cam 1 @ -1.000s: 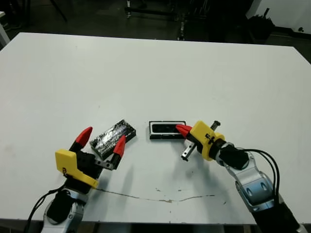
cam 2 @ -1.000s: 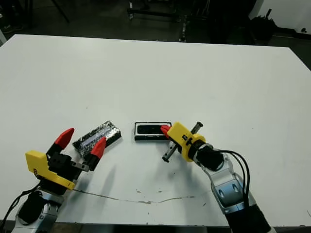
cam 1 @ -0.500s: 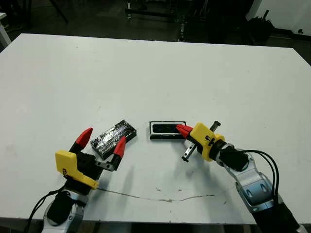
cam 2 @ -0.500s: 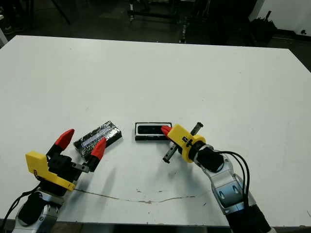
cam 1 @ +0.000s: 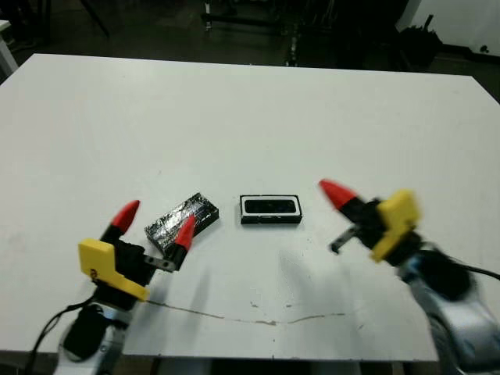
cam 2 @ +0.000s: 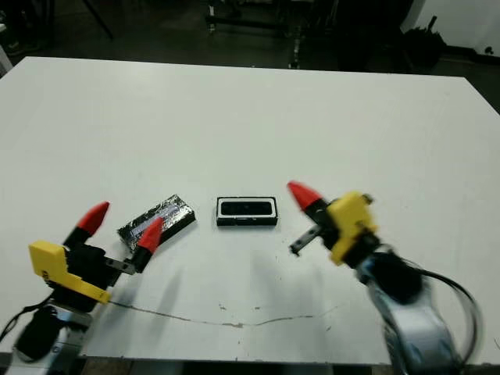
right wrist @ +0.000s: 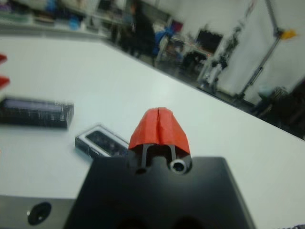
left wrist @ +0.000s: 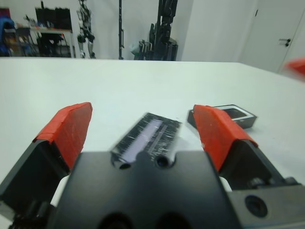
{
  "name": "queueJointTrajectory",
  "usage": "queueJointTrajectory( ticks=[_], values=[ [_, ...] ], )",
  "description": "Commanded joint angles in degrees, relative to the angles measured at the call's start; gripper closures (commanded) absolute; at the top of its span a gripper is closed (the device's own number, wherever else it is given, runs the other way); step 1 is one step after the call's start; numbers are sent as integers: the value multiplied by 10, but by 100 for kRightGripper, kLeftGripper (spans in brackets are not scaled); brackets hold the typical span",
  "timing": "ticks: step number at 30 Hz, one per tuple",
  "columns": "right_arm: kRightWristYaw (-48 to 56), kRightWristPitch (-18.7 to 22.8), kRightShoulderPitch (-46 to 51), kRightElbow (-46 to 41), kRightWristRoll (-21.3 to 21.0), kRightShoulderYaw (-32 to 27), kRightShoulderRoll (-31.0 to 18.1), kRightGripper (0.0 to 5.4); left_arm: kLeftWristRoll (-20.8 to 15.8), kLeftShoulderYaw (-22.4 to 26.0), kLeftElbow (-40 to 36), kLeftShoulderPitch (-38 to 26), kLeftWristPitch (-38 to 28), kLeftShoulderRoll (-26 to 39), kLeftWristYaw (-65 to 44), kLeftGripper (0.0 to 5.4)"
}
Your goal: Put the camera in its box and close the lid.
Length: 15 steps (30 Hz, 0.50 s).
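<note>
The lid point(cam 1: 186, 219) will come to rest flat and cover the whole box when the robot lowers it, because the camera point(cam 1: 270, 206) lies low inside the white lining.
The box point(cam 1: 271, 218) lies at mid-table, its white lining showing around the camera point(cam 1: 271, 206), a slim black bar lying inside it. To the box's left, the lid point(cam 1: 182, 220), a glossy black slab with silvery glints, lies flat on the table. My left gripper point(cam 1: 155, 222) is open, one red fingertip on each side of the lid's near end, and the left wrist view shows the lid point(left wrist: 147, 138) between the fingers point(left wrist: 69, 129). My right gripper point(cam 1: 336, 193) is shut on nothing and hangs to the right of the box, apart from it.
A thin dark scratch line point(cam 1: 258, 319) runs across the white table point(cam 1: 250, 117) near its front edge. Dark stands and equipment point(cam 1: 258, 19) lie beyond the far edge. In the right wrist view, a person point(right wrist: 140, 28) stands far off in the room.
My right gripper has drawn back from the box's right end, moving right and upward, still shut. My left gripper has shifted slightly left. Box and lid have not moved.
</note>
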Motion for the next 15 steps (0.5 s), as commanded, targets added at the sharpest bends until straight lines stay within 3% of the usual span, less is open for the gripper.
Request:
queueJointTrajectory(
  ticks=[1, 9, 15],
  values=[
    [-12, 3, 60, -32, 37, -44, 4, 539, 10, 22, -25, -23, 22, 52, -20, 0],
    [-42, 1, 181, -73, 78, -60, 34, 539, -14, 54, -42, -120, 111, 181, -102, 0],
    [-60, -2, 217, -84, 63, -33, 44, 539, -54, 46, -58, -193, 256, 255, -150, 0]
  ],
)
